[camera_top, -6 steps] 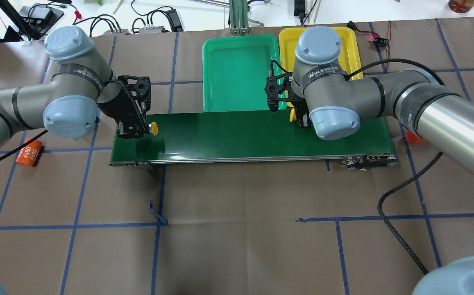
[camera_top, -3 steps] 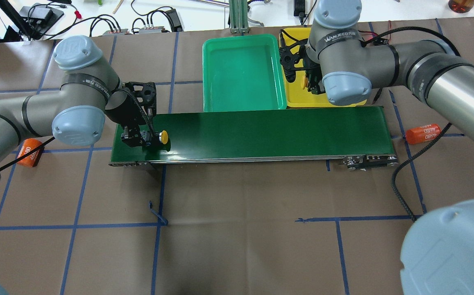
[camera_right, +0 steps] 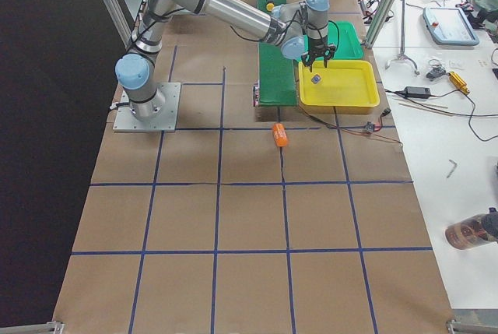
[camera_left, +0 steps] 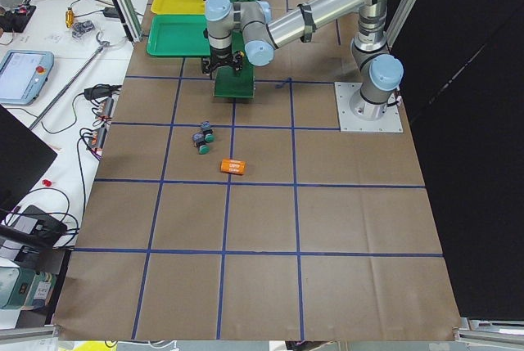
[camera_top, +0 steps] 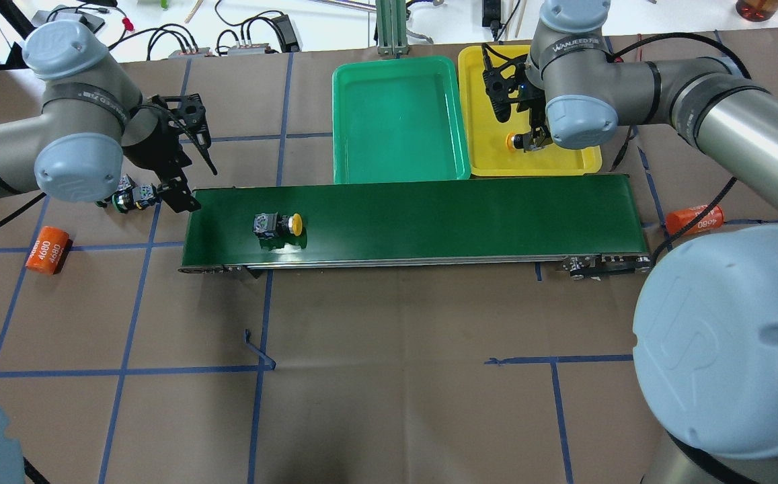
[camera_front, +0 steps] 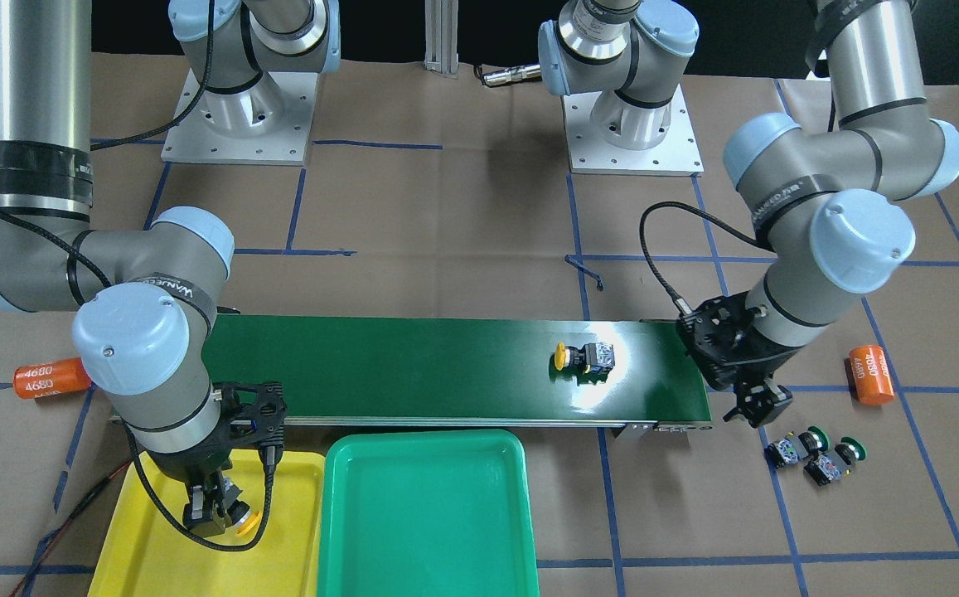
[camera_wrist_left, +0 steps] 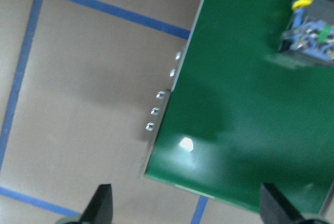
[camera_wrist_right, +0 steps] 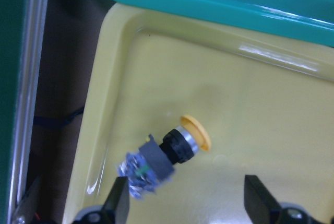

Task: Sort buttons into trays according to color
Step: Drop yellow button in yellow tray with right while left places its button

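Observation:
The green button (camera_front: 797,446) has a flat-sided, boxy body (camera_front: 782,453). It will therefore lie still and move along with the dark green belt when I put it there.
One yellow button (camera_top: 280,224) lies on its side on the dark green belt (camera_top: 429,215), near its left end; it also shows in the front view (camera_front: 583,358). My left gripper (camera_top: 172,195) is open and empty, just off the belt's left end (camera_wrist_left: 188,203). Two green buttons (camera_front: 794,448) (camera_front: 831,464) lie on the table beside it. My right gripper (camera_top: 530,141) is open over the yellow tray (camera_top: 489,158). The other yellow button (camera_wrist_right: 167,156) lies on that tray's floor between the spread fingers. The green tray (camera_top: 395,114) holds nothing.
Two orange cylinders marked 4680 lie on the table, one past each end of the belt (camera_top: 47,250) (camera_top: 694,218). The trays stand side by side against the belt's far edge. Cables and gear lie beyond the table's far edge.
My left gripper let go of its yellow button on the belt and drew back off the left end. My right gripper carried its yellow button over the yellow tray and opened; the button lies there.

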{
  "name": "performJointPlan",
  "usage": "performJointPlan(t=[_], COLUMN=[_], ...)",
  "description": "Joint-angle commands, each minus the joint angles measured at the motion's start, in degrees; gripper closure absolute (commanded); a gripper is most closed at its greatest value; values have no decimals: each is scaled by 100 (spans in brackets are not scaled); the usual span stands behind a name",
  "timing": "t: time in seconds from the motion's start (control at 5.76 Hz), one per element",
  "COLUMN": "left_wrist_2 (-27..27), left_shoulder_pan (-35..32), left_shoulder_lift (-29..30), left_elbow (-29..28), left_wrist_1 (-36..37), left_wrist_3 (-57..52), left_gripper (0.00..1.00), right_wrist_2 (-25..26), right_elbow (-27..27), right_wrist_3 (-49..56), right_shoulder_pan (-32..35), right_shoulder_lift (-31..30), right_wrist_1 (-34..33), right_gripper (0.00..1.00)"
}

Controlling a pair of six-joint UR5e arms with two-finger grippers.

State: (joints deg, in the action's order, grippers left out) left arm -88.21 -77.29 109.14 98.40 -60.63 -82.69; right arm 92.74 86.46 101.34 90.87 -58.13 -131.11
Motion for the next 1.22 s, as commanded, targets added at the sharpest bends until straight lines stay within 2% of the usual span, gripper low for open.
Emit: performJointPlan(t=[0.0,0.35,0.52,0.69,0.87,1.04], left_wrist_2=[14,-3,-238,-563,-557,-575], left_shoulder_pan=[501,758,811,812,812,794], left_shoulder_lift=[754,1388,1547,1601,1610,1602], left_elbow=[-757,-866,-857,-805,-648,-620], left_wrist_1=[-46,199,287,393,602,631], left_wrist_3=[-158,-633,-791,-1097,-1161,-1248], left_gripper=[2,2,2,2,12,82], right_wrist_2=[-10,-289,-483,-485,-485,-528], right_elbow=[-15,38,212,518,687,723], right_wrist_3=[-149,-1452,-2199,-2302,-2521,-2671], right_shoulder_pan=[36,517,851,1045,1073,1274], right_shoulder_lift=[-337,-1022,-1121,-1157,-1279,-1306], right_wrist_1=[172,1800,2009,1924,1914,1870], right_gripper=[0,0,0,0,0,0])
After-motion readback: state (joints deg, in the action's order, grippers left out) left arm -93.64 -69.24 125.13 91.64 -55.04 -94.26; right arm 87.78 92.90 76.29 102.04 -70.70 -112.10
